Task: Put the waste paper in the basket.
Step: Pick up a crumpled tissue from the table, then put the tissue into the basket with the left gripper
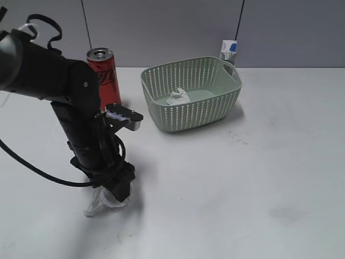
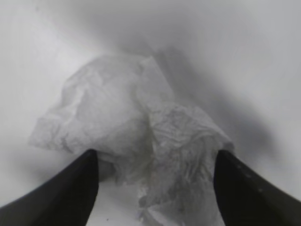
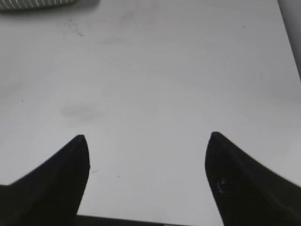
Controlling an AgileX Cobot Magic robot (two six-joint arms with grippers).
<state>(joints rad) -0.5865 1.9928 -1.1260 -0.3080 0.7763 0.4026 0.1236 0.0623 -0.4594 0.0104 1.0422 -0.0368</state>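
Observation:
Sharp creases [image 2: 162, 117] scrunch up the paper's middle. I expect the crumpled white waste paper [image 1: 104, 201] to stay rumpled instead of opening out as I carry it to the basket.
A crumpled white waste paper [image 1: 99, 202] lies on the table at the front left, under my left gripper [image 1: 119, 191]. In the left wrist view the paper [image 2: 136, 136] fills the middle, and my left gripper [image 2: 155, 169] is open with one finger on each side of it, close above the table. A second piece of waste paper [image 1: 178, 97] lies inside the pale green perforated basket [image 1: 215, 110] at the back centre. My right gripper [image 3: 148, 155] is open and empty over bare table; it is out of the exterior view. A third piece is not in view.
A red drink can [image 1: 104, 75] stands upright left of the basket, just behind my left arm. A small white-and-blue carton [image 1: 228, 51] stands behind the basket. The basket's edge [image 3: 37, 4] shows at the top left of the right wrist view.

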